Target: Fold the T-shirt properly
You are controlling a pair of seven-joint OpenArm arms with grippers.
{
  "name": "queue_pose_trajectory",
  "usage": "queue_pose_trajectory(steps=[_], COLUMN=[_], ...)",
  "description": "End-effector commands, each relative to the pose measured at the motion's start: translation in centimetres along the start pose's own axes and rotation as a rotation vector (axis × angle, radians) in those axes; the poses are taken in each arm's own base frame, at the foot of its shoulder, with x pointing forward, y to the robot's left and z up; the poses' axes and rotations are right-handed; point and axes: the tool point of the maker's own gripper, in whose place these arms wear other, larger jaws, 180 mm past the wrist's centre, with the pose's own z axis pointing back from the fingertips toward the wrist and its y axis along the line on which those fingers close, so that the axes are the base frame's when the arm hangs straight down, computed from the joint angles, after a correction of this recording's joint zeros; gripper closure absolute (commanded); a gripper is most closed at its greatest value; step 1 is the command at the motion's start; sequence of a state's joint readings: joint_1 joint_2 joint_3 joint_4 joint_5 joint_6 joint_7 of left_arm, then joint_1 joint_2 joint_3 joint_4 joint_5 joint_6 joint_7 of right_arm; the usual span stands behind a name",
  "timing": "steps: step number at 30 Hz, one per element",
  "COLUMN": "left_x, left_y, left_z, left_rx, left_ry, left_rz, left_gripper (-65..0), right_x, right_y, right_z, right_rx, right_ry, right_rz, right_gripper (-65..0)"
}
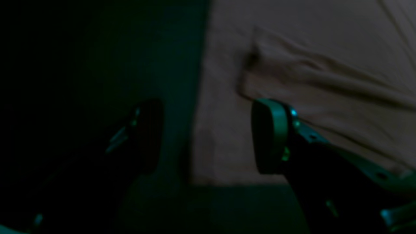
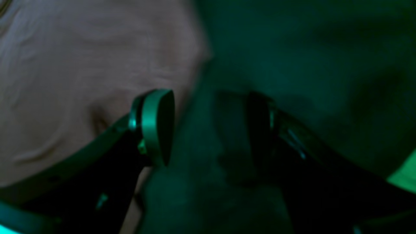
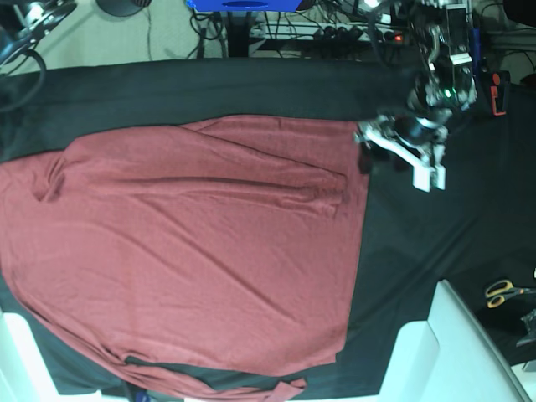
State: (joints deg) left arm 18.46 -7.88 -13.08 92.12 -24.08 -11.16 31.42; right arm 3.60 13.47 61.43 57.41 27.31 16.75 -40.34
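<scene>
Black cloth (image 2: pixel 210 136) beyond the T-shirt's edge lies between my right gripper's open fingers, so I should move back inward and pinch the T-shirt near its corner (image 3: pixel 355 127) closest to my base.
The dark red T-shirt (image 3: pixel 209 234) lies spread on the black cloth (image 3: pixel 419 251), with one sleeve folded across its upper body and a narrow strip trailing at the bottom edge. My left gripper (image 3: pixel 395 167) hangs open over the shirt's upper right edge. In the left wrist view, the left gripper (image 1: pixel 208 136) straddles the hem, with the T-shirt (image 1: pixel 292 48) to the right and nothing between its fingers. The right gripper (image 2: pixel 208 130) is also open and empty, beside the edge of the T-shirt (image 2: pixel 81 65). The right arm shows only in part in the base view, at the top left edge.
Yellow-handled scissors (image 3: pixel 502 291) lie on the cloth at the right. White blocks (image 3: pixel 435 343) stand at the bottom right and bottom left corners. Cables and gear (image 3: pixel 335 29) crowd the far side beyond the cloth.
</scene>
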Motion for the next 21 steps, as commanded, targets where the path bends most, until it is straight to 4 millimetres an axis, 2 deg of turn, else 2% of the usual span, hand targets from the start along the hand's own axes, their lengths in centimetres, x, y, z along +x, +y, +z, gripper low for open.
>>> queue_pose_trajectory(steps=[1, 5, 10, 12, 16, 21], left_x=[0.2, -2.8, -5.2, -5.5, -6.4, -6.7], left_y=[-0.1, -0.1, -2.1, -3.0, -2.4, -1.3], left_z=[0.6, 1.5, 2.3, 2.4, 2.4, 2.6], left_rx=[-0.010, -0.015, -0.119, -0.153, -0.123, -0.085], left_ry=[-0.010, 0.053, 0.099, 0.098, 0.099, 0.092], left_rz=[-0.021, -0.023, -0.054, -0.050, 0.016, 0.061], left_gripper=[-41.1, -41.1, -41.1, -41.1, -41.1, -41.1], right_x=[3.0, 2.8, 3.4, 3.6, 3.5, 3.3], right_y=[1.0, 0.7, 1.0, 1.5, 3.5, 3.9], right_z=[0.1, -1.3, -2.7, -3.0, -3.3, -3.4], right_rx=[0.053, 0.119, 0.140, 0.161, 0.234, 0.245], right_ry=[-0.063, -0.029, -0.047, -0.048, -0.046, -0.044], right_rz=[0.003, -0.020, -0.084, -0.095, -0.067, -0.065], right_gripper=[-34.1, -34.1, -34.1, -34.1, -34.1, -33.6])
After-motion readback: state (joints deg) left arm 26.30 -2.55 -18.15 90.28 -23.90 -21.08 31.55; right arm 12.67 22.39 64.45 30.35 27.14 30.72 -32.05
